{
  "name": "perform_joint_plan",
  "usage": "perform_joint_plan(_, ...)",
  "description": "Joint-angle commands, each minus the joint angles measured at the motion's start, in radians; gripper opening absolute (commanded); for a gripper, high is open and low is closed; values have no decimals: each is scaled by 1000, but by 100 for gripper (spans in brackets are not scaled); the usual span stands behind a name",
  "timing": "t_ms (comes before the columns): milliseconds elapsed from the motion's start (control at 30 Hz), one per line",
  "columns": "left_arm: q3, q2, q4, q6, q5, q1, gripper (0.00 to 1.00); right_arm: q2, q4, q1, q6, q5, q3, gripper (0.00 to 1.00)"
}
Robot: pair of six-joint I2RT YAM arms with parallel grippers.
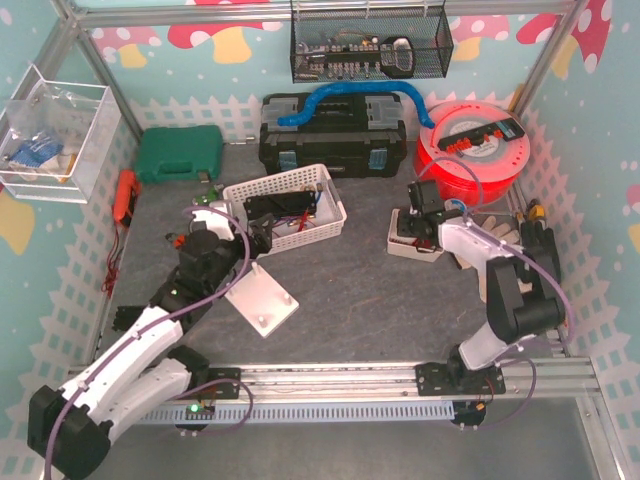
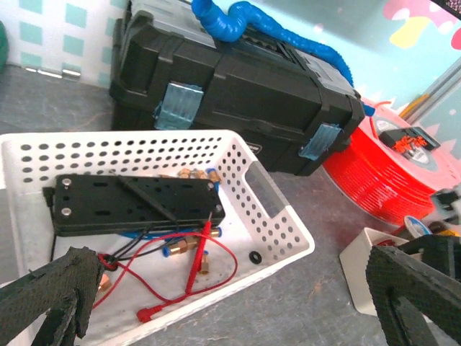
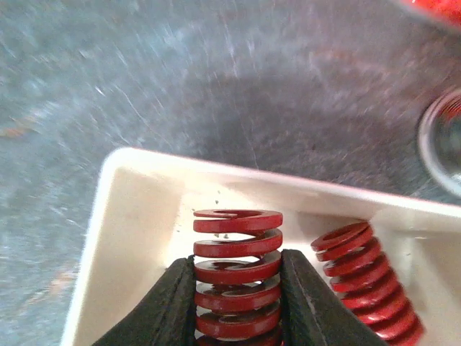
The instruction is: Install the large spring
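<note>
The large spring will slide down around one of the short pegs (image 1: 263, 321) and stay upright when I lower it, because they stand straight up on the white plate with their tops free.
In the right wrist view the large spring (image 3: 238, 223), red with thick flat coils, stands between my right gripper's black pads (image 3: 176, 303). My right gripper (image 3: 238, 267) is shut on its lower coils, inside a small white tray (image 3: 144, 162). A second red spring (image 3: 367, 277) leans in the same tray to the right. In the top view this right gripper (image 1: 415, 225) reaches down into the tray (image 1: 400, 248) at the right of the table. My left gripper (image 2: 238, 303) hangs open and holds nothing, in front of the white basket (image 2: 274, 209).
A white plate with upright pegs (image 1: 262, 300) lies beside the left arm. The white basket (image 1: 285, 205) holds a black perforated plate (image 2: 130, 205) and red leads. At the back stand a black toolbox (image 1: 332, 135), a red filament spool (image 1: 470, 155) and a green case (image 1: 178, 152).
</note>
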Motion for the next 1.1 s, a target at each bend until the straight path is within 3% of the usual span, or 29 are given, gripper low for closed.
perform_joint_plan(0, 11, -42, -41, -10, -73, -4, 99, -107, -17, -1, -27, 10, 13, 0)
perform_joint_plan(267, 20, -57, -88, -58, -61, 12, 99, -174, 28, 5, -67, -21, -17, 0)
perform_joint_plan(467, 75, -22, -93, 5, 111, 12, 96, -288, 155, 118, -167, -39, -54, 0)
perform_joint_plan(633, 136, 46, -94, -39, 308, 12, 83, -425, 379, 242, -248, -40, -172, 0)
perform_joint_plan(800, 163, 116, -88, -83, 485, 4, 68, -550, 723, 351, -372, -96, -380, 0)
perform_joint_plan(900, 162, 151, -88, -77, 524, -22, 60, -590, 924, 408, -446, -124, -500, 0)
perform_joint_plan(1067, 185, 207, -86, -75, 518, -123, 55, -582, 1059, 514, -558, -137, -570, 0)
